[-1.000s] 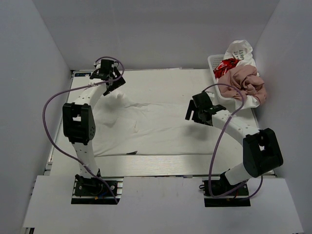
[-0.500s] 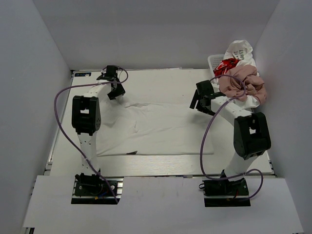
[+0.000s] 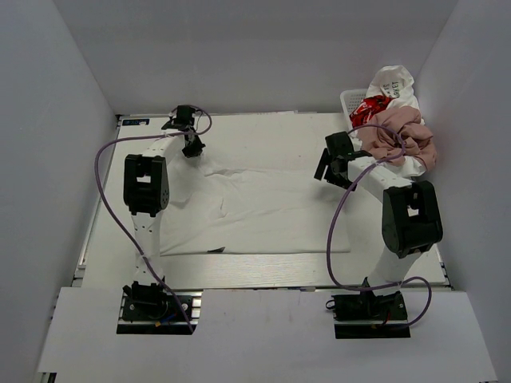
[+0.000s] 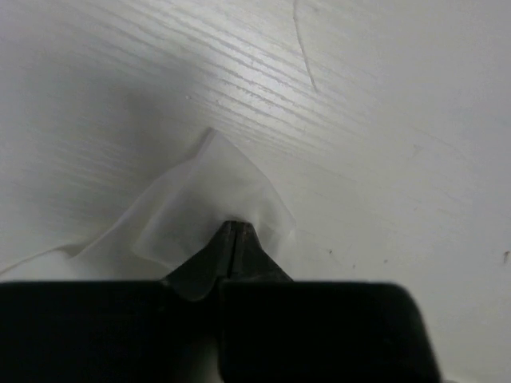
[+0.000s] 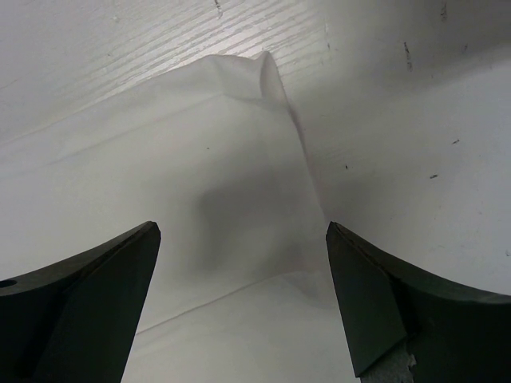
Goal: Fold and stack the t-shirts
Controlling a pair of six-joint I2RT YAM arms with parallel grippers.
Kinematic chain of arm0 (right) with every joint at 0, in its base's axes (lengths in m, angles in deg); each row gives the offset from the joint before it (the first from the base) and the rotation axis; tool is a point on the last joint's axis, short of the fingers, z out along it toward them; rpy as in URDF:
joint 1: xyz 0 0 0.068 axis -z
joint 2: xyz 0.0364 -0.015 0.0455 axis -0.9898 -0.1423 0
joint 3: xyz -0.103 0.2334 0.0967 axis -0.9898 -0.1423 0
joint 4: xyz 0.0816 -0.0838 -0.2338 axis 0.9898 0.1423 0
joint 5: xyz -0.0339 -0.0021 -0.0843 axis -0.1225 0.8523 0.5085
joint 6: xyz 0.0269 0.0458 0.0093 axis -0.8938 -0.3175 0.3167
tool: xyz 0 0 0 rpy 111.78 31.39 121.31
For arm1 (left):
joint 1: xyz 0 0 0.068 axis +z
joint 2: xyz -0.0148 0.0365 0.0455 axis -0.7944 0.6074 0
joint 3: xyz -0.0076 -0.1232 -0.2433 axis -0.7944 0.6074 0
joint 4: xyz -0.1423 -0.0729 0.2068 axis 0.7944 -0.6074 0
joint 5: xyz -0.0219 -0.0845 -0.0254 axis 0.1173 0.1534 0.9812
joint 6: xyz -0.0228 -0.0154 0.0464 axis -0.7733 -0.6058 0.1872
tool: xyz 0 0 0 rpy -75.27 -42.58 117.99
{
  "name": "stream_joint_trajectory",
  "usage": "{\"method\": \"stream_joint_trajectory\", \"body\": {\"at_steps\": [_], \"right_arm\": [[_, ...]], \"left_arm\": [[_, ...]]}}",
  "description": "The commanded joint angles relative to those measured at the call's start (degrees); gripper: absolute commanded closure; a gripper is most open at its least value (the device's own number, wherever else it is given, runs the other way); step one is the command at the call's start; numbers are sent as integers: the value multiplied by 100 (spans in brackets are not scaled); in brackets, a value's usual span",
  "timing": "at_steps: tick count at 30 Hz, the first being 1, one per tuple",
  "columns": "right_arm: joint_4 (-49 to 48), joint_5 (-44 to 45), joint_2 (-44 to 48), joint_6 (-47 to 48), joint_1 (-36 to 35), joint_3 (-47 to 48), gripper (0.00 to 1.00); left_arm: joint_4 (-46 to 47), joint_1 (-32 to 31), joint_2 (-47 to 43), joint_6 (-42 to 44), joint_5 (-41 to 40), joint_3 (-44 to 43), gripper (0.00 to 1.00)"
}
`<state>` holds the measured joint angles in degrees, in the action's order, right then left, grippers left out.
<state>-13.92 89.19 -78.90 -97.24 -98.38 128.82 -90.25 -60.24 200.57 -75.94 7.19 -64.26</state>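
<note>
A far corner of the white t-shirt (image 4: 219,175) is in my left gripper; the t-shirt's opposite corner lies loose, so my right gripper should pinch that corner (image 5: 267,78) before folding.
A white t-shirt (image 3: 255,211) lies spread flat over the middle of the table. My left gripper (image 3: 194,150) is at its far left corner, shut on a thin fold of the white cloth (image 4: 215,191); the pinched tips (image 4: 237,227) show in the left wrist view. My right gripper (image 3: 323,171) hovers open over the shirt's far right corner (image 5: 231,144), with the jaws wide apart on either side of the cloth (image 5: 242,229) and nothing between them. More t-shirts are piled at the far right: a dusty pink one (image 3: 403,136), a red one with white print (image 3: 369,108) and a white one with lettering (image 3: 391,81).
A white plastic basket (image 3: 349,100) at the far right corner holds the pile of shirts, which spills over its rim. Grey walls close in the table on three sides. Purple cables loop off both arms.
The left gripper has closed on the shirt's far left corner. The right arm has swung towards the far right corner, still open. The shirt lies much as before.
</note>
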Motion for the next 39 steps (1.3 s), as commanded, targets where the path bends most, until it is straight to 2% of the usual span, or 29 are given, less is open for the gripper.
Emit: {"method": "stream_joint_trajectory", "body": {"at_steps": [1,9,18,22,26,27,28,30,31,33,34,35,39], "right_arm": [[-12,-3,-111,22,117,209,10],[15,-48,-848,13,197,1060,10],[164,655,-1956,258,275,2291,12],[129,744,-2185,329,284,2283,12],[-144,603,-2352,435,293,2353,19],[-144,568,-2379,435,293,2362,22],[-144,559,-2414,444,276,2353,32],[-196,568,-2371,470,285,2274,46],[-231,568,-2309,496,293,2126,62],[-354,586,-2169,488,276,1959,80],[-442,551,-2046,592,267,1819,93],[-599,507,-1941,654,250,1756,100],[-855,445,-1624,979,241,1519,100]], "left_arm": [[1,-1,-106,52,118,-186,100],[273,-1,-879,166,5,314,100],[432,-1,-1574,272,-49,1018,100],[363,-1,-1688,272,-49,1150,100],[309,-1,-1890,325,-110,1360,100],[309,-1,-1995,325,-110,1413,100],[231,-1,-1996,325,-171,1501,100],[178,-1,-2153,325,-172,1554,100],[99,-1,-2258,325,-241,1702,100],[29,-1,-2391,272,-242,1818,100],[-68,-1,-2452,272,-242,1870,100],[-130,-53,-2583,272,-312,1958,100],[-429,-106,-3110,105,-392,2483,100]]}}
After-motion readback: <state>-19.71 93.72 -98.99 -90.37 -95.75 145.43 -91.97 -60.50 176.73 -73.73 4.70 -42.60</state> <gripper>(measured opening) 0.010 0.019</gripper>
